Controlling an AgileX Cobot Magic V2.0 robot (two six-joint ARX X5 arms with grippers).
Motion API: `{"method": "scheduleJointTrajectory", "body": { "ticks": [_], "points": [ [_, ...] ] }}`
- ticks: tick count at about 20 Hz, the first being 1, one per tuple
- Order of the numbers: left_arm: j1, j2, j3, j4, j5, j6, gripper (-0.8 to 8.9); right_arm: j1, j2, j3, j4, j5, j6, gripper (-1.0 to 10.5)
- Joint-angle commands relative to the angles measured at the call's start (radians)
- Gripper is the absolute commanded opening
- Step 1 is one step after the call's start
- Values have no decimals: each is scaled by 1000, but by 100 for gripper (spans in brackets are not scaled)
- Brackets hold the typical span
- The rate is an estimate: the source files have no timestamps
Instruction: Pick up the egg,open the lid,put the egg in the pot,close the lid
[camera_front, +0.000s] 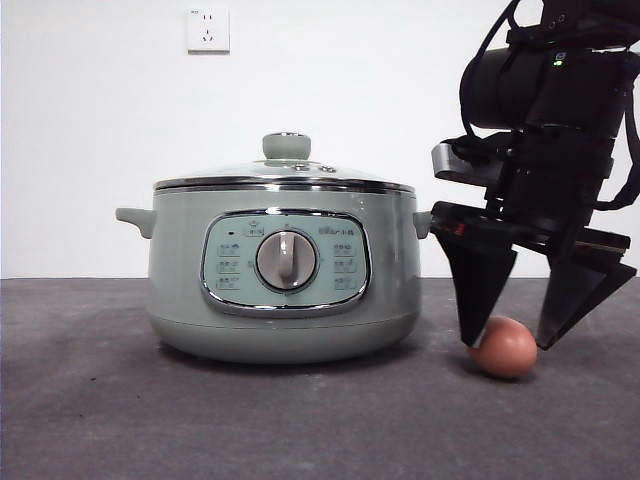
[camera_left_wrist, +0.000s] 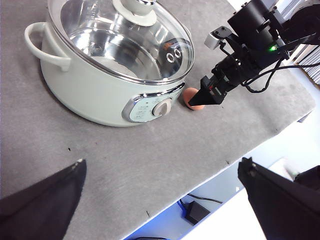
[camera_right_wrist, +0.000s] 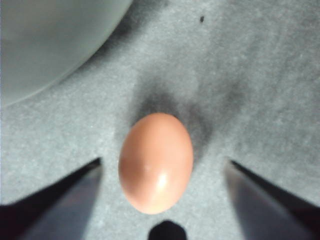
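The glass lid (camera_front: 235, 174) has its rim on top of the pot, under a central green knob (camera_front: 287, 146). The glass lid will come off in one piece when I lift it.
The reddish-brown egg (camera_front: 505, 347) lies on the grey mat just right of the sage-green pot (camera_front: 282, 275). The glass lid (camera_front: 284, 172) with its green knob sits shut on the pot. My right gripper (camera_front: 510, 335) is low over the egg, jaws open, one on each side of it, tips near the mat. The right wrist view shows the egg (camera_right_wrist: 156, 162) between the two open jaws, touched by neither. My left gripper (camera_left_wrist: 160, 187) is open and empty, held high above the table's front edge; its view shows the pot (camera_left_wrist: 100, 80), the egg (camera_left_wrist: 192, 98) and the right gripper (camera_left_wrist: 205, 97).
The grey mat (camera_front: 200, 420) covers the table. Its front edge and the floor below show in the left wrist view (camera_left_wrist: 210, 175). A white wall with a socket (camera_front: 208, 29) stands behind.
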Motion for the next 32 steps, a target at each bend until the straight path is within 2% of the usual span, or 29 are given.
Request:
{"method": "scheduleJointTrajectory", "body": {
  "ticks": [1,4,6,13,17,22,27,32],
  "points": [
    [-3,-2,5,10,6,11,565,2,11,1,3,-5,9,195],
    [-3,-2,5,9,6,11,565,2,12,1,3,-8,18,145],
    [-3,-2,5,9,6,11,565,2,12,1,3,-9,18,-18],
    [-3,-2,5,31,5,6,565,0,-32,1,-16,-5,17,-17],
    [-5,11,8,112,4,-15,566,0,-187,1,-95,-1,14,-17],
    [-29,135,77,159,-4,-26,565,0,-491,1,-177,-2,0,-17],
    [-156,350,221,261,-85,-33,565,0,-737,2,-229,-2,3,-17],
    [-380,606,348,357,-315,-30,565,0,-856,2,-266,-8,21,-17]
  ]
}}
